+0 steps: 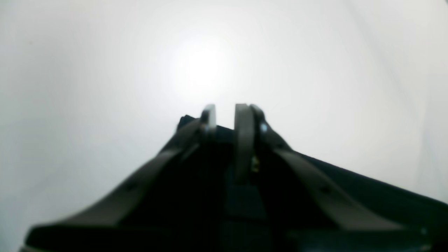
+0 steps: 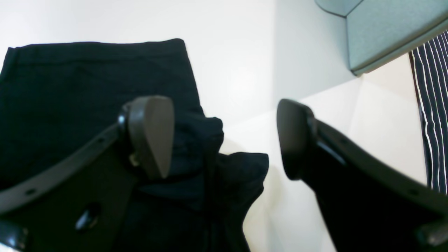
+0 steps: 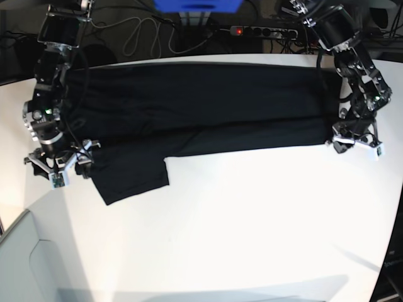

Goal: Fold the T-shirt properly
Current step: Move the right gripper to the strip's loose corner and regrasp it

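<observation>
The sleeve flap (image 3: 133,181) sticks out from the cloth's far edge (image 3: 129,155), so I expect the sleeve flap to come along inward when the robot carries the cloth back toward its base.
The black T-shirt (image 3: 201,113) lies stretched across the half of the white table (image 3: 252,220) nearer my base, folded into a long band, with a sleeve flap sticking outward, away from my base, at the left. My left gripper (image 3: 340,141) is at the shirt's right end. In the left wrist view its fingers (image 1: 225,117) stand almost together, pinching the dark cloth edge (image 1: 367,196). My right gripper (image 3: 71,162) is at the shirt's left end. In the right wrist view it (image 2: 224,140) is wide open above the bunched sleeve cloth (image 2: 87,77), holding nothing.
A power strip (image 3: 264,29) and cables run behind the table's edge nearest my base, next to a blue object (image 3: 198,5). A grey panel (image 2: 385,31) and a striped cloth (image 2: 434,105) show beyond the table in the right wrist view.
</observation>
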Controlling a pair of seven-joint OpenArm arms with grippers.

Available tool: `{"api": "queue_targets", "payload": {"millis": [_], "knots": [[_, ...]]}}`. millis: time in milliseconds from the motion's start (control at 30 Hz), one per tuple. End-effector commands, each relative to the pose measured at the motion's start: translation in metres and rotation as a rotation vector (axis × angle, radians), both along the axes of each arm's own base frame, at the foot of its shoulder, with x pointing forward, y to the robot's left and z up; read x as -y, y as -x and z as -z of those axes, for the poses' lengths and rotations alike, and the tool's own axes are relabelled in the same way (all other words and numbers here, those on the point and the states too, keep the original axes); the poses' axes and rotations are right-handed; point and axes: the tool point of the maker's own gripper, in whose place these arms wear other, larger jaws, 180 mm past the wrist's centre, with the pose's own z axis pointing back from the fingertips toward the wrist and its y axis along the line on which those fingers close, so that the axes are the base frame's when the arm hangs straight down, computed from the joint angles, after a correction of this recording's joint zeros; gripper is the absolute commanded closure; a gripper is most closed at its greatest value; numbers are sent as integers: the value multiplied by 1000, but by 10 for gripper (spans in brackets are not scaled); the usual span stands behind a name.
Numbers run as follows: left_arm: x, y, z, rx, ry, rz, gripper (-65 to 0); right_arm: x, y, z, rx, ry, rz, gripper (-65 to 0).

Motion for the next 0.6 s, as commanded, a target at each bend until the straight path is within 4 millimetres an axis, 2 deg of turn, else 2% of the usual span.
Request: {"api": "queue_targets", "payload": {"millis": [0,133,267,500,567], "knots": [[-5,-4,-10,32,-19,0,-76,3,-8,-17,56,11,-11,-444],[-5,-4,-10,32,-19,0,0,3,-8,-17,56,11,-11,-444],[-4,-6,-18,49,-28,6,0,1,-14,-26,83,12,-15,-444],[2,-8,-58,139,-111,41,0,-1,-27,-42,127,7,-15,-449],[6,-7,-62,148,-118,45,0,-1,-31,-45,137,4,-15,-450]]}}
